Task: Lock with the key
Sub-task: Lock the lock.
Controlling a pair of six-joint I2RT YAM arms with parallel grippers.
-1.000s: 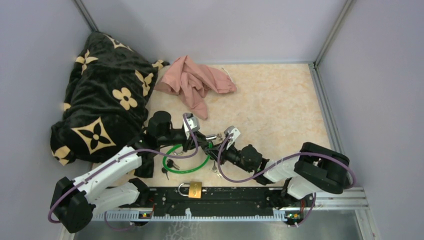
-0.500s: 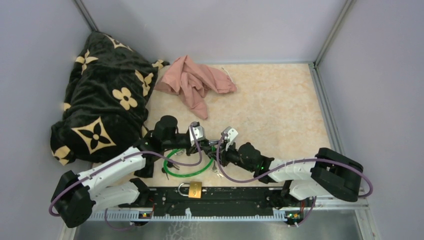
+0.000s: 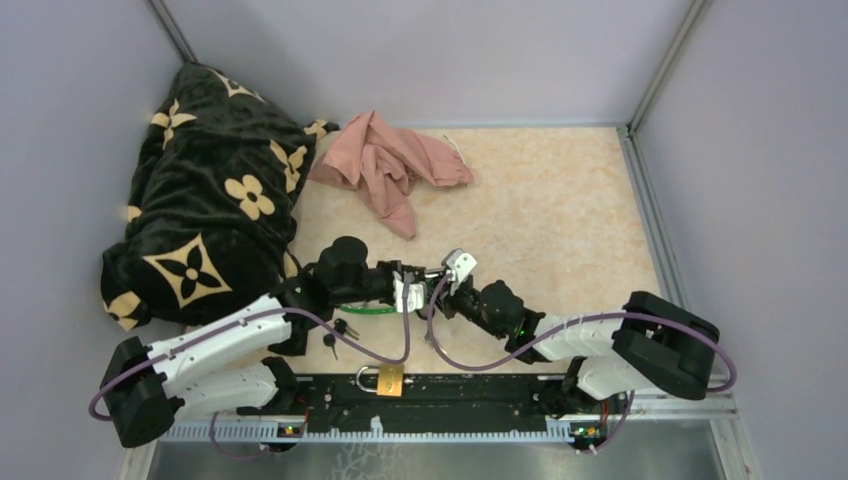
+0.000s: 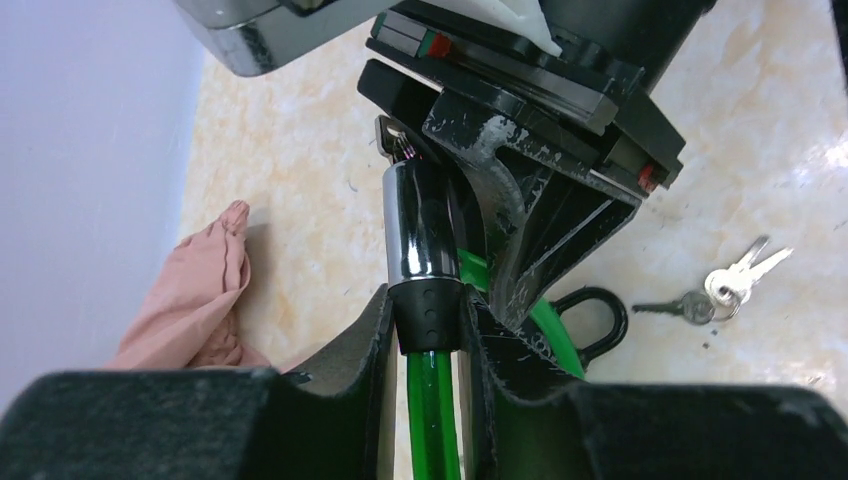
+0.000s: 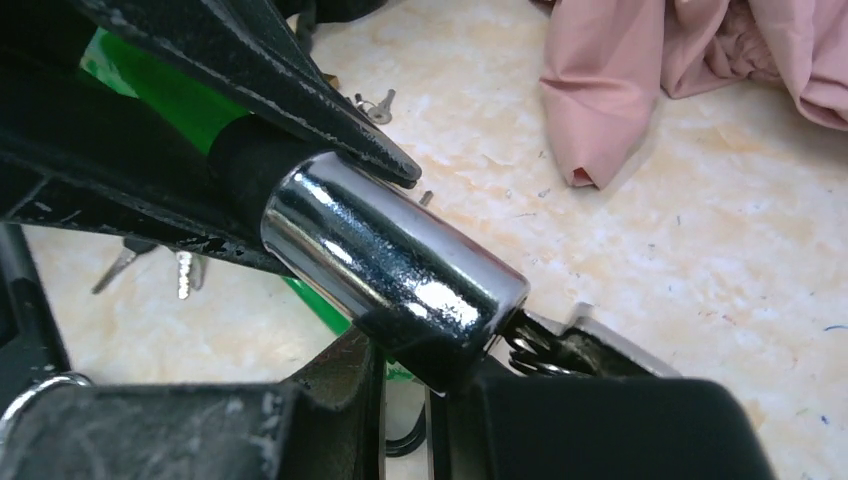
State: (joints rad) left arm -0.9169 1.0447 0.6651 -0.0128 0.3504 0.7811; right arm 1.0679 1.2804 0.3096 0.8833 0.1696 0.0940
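Note:
The key (image 5: 590,345) sticks out past my right gripper's fingers while the gripper lies against the chrome cylinder's side (image 5: 425,340), so I should back away and grip the key end-on.
The lock is a green cable (image 3: 362,309) with a chrome cylinder (image 4: 420,225) at its end. My left gripper (image 4: 425,320) is shut on the black collar just below that cylinder and holds it off the table; in the top view it (image 3: 400,290) meets my right gripper (image 3: 440,285) at mid-table. In the right wrist view the cylinder (image 5: 390,260) lies across my right gripper (image 5: 405,400). A key (image 5: 585,345) with a small ring sits at the cylinder's end. The right jaws stand nearly closed beside the cylinder, with the key outside them.
A spare key bunch (image 3: 340,330) and a black shackle (image 4: 590,320) lie under the left arm. A brass padlock (image 3: 390,378) rests on the base rail. A black flowered blanket (image 3: 210,190) fills the left side; a pink cloth (image 3: 395,165) lies at the back.
My left gripper has turned the cylinder end beside my right gripper. My right gripper has shifted slightly forward and left to meet it.

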